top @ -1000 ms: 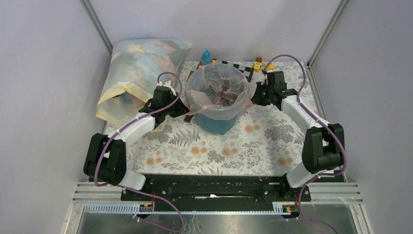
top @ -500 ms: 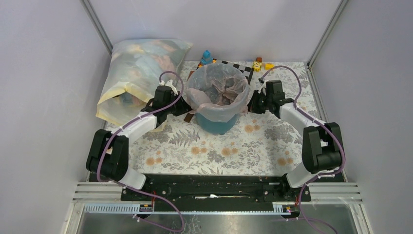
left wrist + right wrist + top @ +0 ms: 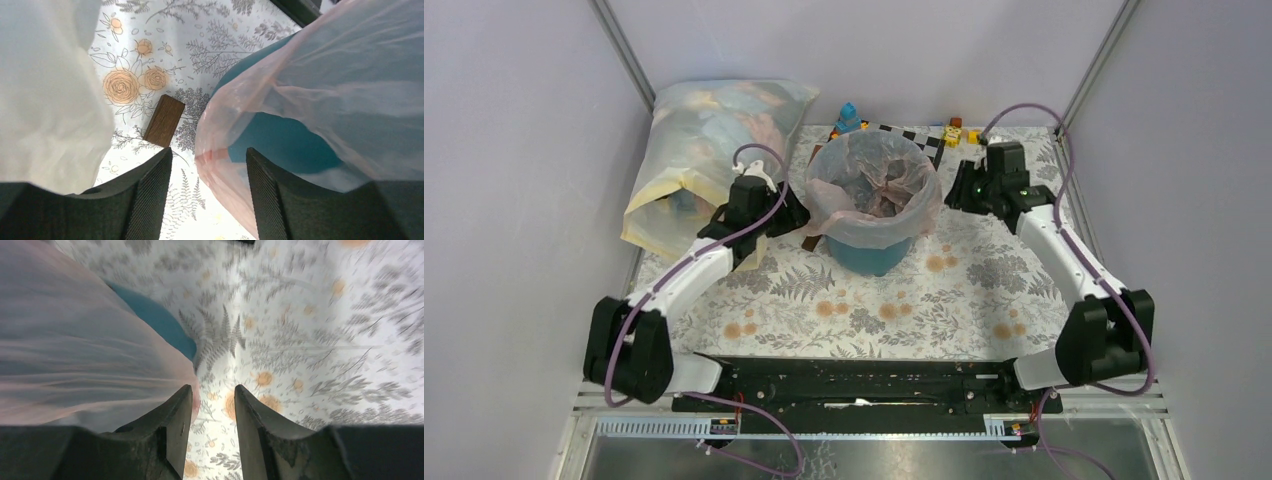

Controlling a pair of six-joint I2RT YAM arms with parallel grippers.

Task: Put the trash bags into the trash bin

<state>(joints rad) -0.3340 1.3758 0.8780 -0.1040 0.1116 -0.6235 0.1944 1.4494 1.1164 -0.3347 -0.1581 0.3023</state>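
The trash bag's rim is folded over the trash bin's side and the trash bag's middle (image 3: pixel 892 185) is bunched up inside, so the robot's right gripper should close and push the trash bag's folds (image 3: pixel 874 199) down.
The teal trash bin (image 3: pixel 869 258) stands at the middle back of the table. The pale-pink trash bag (image 3: pixel 874 185) lines it, its rim folded down over the outside wall. My left gripper (image 3: pixel 796 213) is just left of the bin and open. In the left wrist view the bag's loose hem (image 3: pixel 325 75) hangs over the bin wall (image 3: pixel 280 140) and droops between the spread fingers (image 3: pixel 209 152), unclamped. My right gripper (image 3: pixel 959 185) is open to the right of the bin. In the right wrist view the bag (image 3: pixel 75 355) lies beside the left finger and the gap (image 3: pixel 212 388) holds nothing.
A big milky-yellow sack (image 3: pixel 709 150) lies at the back left, close behind my left arm. A small wooden block (image 3: pixel 812 243) sits on the floral cloth by the bin's left foot. A checkered board (image 3: pixel 914 135) and small toys (image 3: pixel 952 132) are behind the bin.
Both grippers were shut on the bag's rim and now stand open, the rim released. The right gripper has drawn back away from the bin; the left has eased slightly leftward.
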